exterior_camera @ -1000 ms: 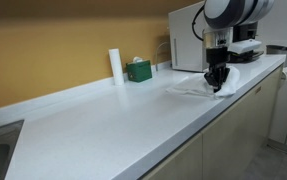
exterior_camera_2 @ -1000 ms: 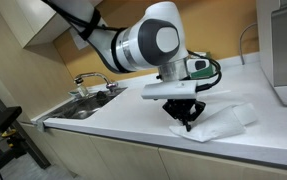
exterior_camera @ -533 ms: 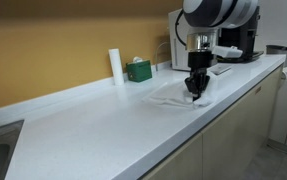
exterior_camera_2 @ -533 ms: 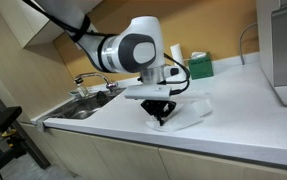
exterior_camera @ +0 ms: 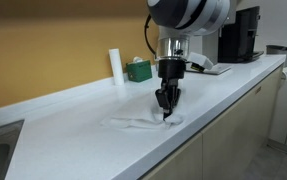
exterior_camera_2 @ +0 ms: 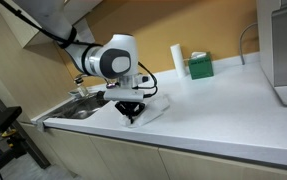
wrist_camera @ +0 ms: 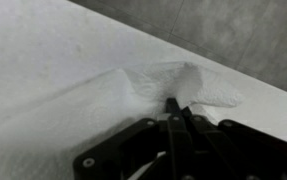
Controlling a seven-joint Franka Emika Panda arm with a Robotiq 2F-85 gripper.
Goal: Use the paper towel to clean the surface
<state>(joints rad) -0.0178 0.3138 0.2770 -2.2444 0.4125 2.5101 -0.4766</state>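
The paper towel (exterior_camera: 135, 123) is already by the sink at the front edge of the counter, so my gripper needs to sweep it along the open counter (exterior_camera_2: 223, 130) toward the white appliance.
A white paper towel (exterior_camera: 143, 122) lies flattened and crumpled on the white countertop (exterior_camera: 93, 135). My gripper (exterior_camera: 166, 112) points straight down with its fingers shut and its tips pressed on the towel's edge. In an exterior view the gripper (exterior_camera_2: 132, 117) stands on the towel (exterior_camera_2: 151, 111) near the counter's front edge, close to the sink. In the wrist view the shut fingertips (wrist_camera: 175, 106) press into the wrinkled towel (wrist_camera: 133, 90).
A white roll (exterior_camera: 115, 65) and a green box (exterior_camera: 138, 70) stand by the back wall. A dark coffee machine (exterior_camera: 240, 35) stands at the counter's far end. A sink with a faucet (exterior_camera_2: 83, 90) lies beside the towel. A white appliance (exterior_camera_2: 286, 50) stands at the right.
My gripper has dragged the paper towel along the countertop, away from the coffee machine and toward the sink end. The towel has stretched out behind the fingertips.
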